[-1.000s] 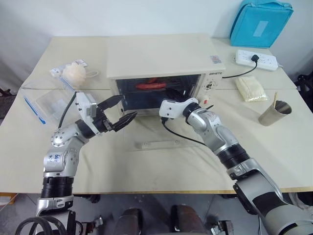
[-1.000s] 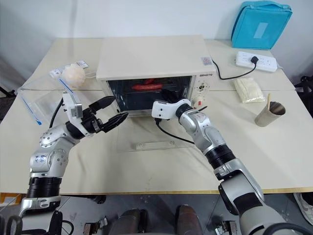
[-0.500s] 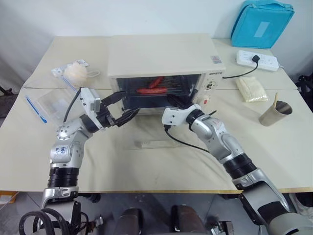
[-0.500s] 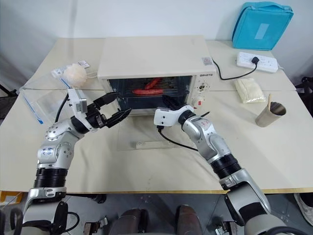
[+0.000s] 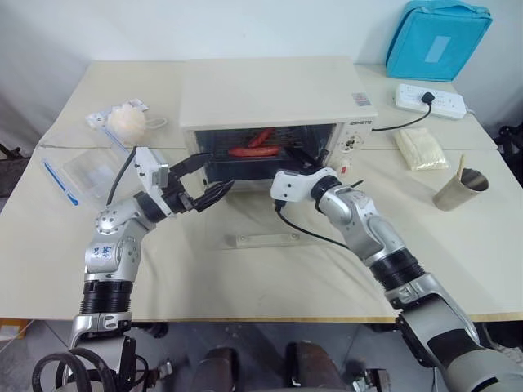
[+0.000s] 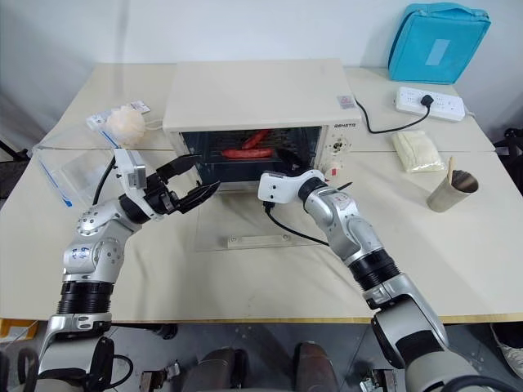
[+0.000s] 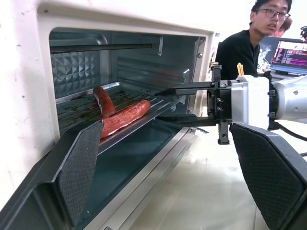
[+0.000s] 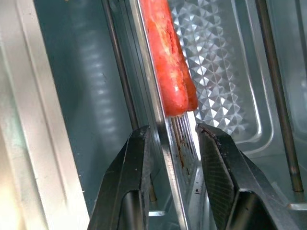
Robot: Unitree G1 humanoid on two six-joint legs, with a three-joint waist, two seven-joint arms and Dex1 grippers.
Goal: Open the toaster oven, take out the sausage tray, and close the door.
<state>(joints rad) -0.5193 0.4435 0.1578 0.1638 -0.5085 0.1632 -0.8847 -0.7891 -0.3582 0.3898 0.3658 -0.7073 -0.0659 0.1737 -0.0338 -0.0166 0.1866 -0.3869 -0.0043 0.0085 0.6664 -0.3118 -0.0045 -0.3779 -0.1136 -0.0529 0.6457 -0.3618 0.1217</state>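
I expect the red sausages (image 5: 254,152) to come out inside the tray when I pull it, because the tray's front rim (image 8: 159,115) stands up beside them.
The cream toaster oven (image 5: 274,98) stands mid-table with its door (image 5: 253,219) folded flat onto the table, bar handle (image 5: 261,239) nearest me. Inside, the sausage tray (image 7: 76,108) holds two red sausages (image 7: 122,117). My right gripper (image 5: 292,154) reaches into the oven's mouth. In the right wrist view it is open, one finger (image 8: 136,163) on each side of the tray's front rim (image 8: 159,120), with gaps to both. My left gripper (image 5: 214,173) hangs open at the oven's left front corner with nothing between its fingers.
A clear plastic bag (image 5: 86,171) and a white puff (image 5: 124,122) lie at the left. A white packet (image 5: 421,149), metal cup (image 5: 459,189), power strip (image 5: 429,100) and blue bag (image 5: 437,37) are on the right. A person (image 7: 249,38) sits beyond the table.
The camera has shifted a little. My right gripper's fingers, shut before, have parted around the tray's rim. The left arm holds its place, still open.
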